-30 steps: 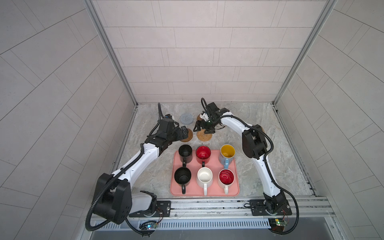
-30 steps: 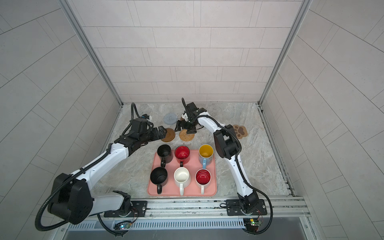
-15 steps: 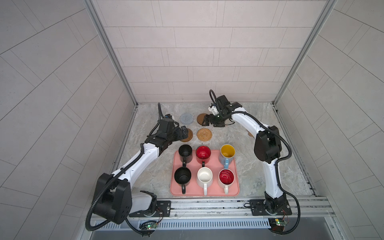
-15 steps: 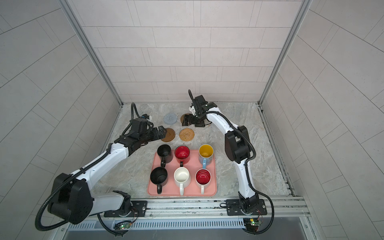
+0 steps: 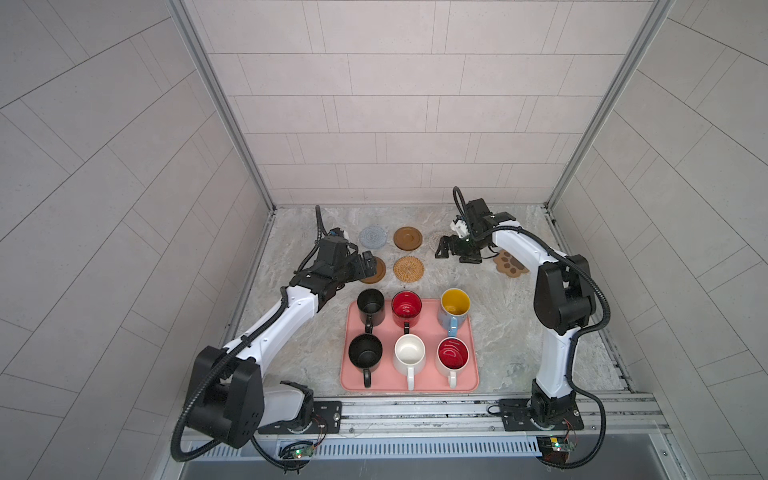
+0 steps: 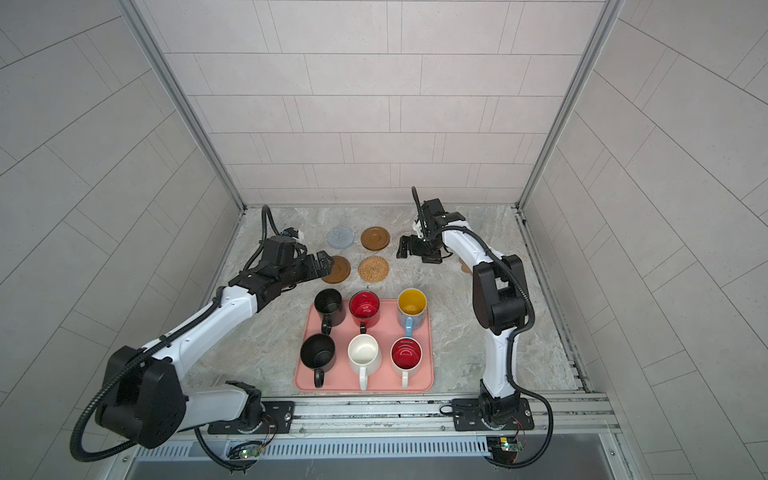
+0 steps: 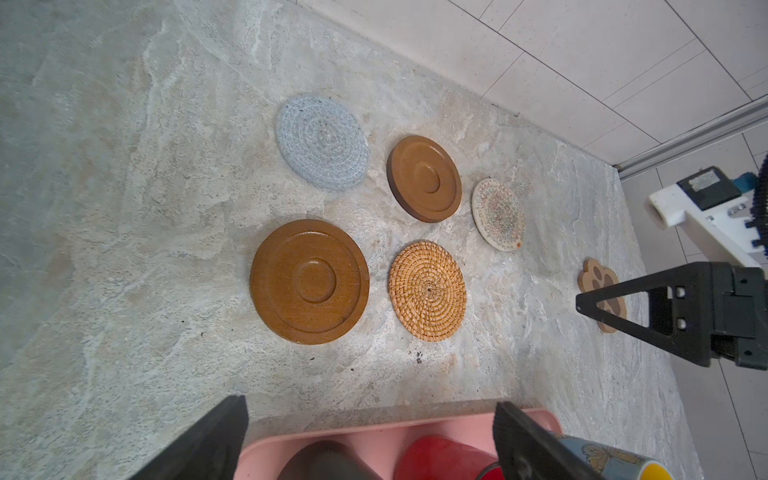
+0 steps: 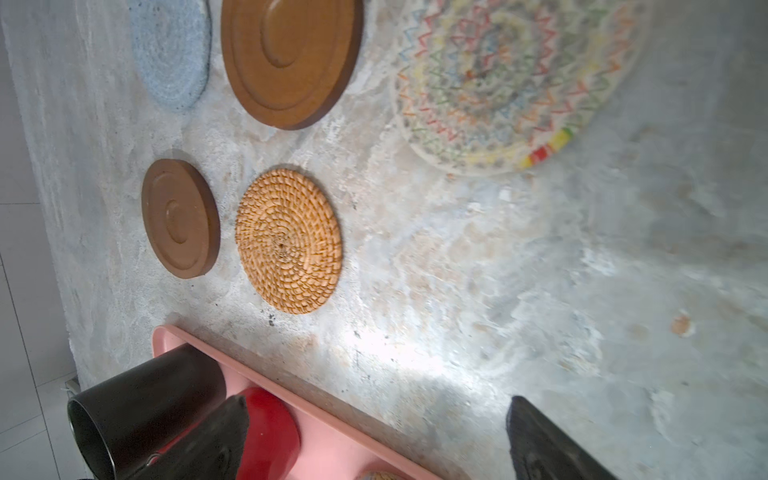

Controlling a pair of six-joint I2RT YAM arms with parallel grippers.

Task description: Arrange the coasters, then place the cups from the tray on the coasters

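The whitish coaster (image 7: 497, 214) lines up with the grey-blue coaster, so the robot's right gripper should keep moving toward the stray paw coaster (image 5: 510, 264) until its fingers straddle that coaster.
Six coasters lie behind the tray (image 5: 409, 384): grey-blue woven (image 5: 373, 237), brown disc (image 5: 408, 238), whitish woven (image 8: 511, 79), a second brown disc (image 7: 309, 282), tan rattan (image 5: 409, 268) and brown paw (image 5: 510, 262). Six cups stand on the tray: black (image 5: 370, 301), red (image 5: 406, 304), light blue with yellow inside (image 5: 455, 302), black (image 5: 365, 350), white (image 5: 409, 350), white with red inside (image 5: 453, 353). My left gripper (image 5: 368, 264) hovers open over the near brown disc's edge. My right gripper (image 5: 455, 254) is open and empty beside the whitish coaster, partly hiding it in both top views.
Tiled walls close in the marble table (image 5: 511, 332) at the back and sides. A metal rail (image 5: 415, 409) runs along the front edge. My right arm's elbow (image 5: 561, 299) rises just right of the tray, in front of the paw coaster.
My right gripper has swung to the right, from over the back brown disc and rattan coaster to beside the whitish one. The left arm has hardly moved.
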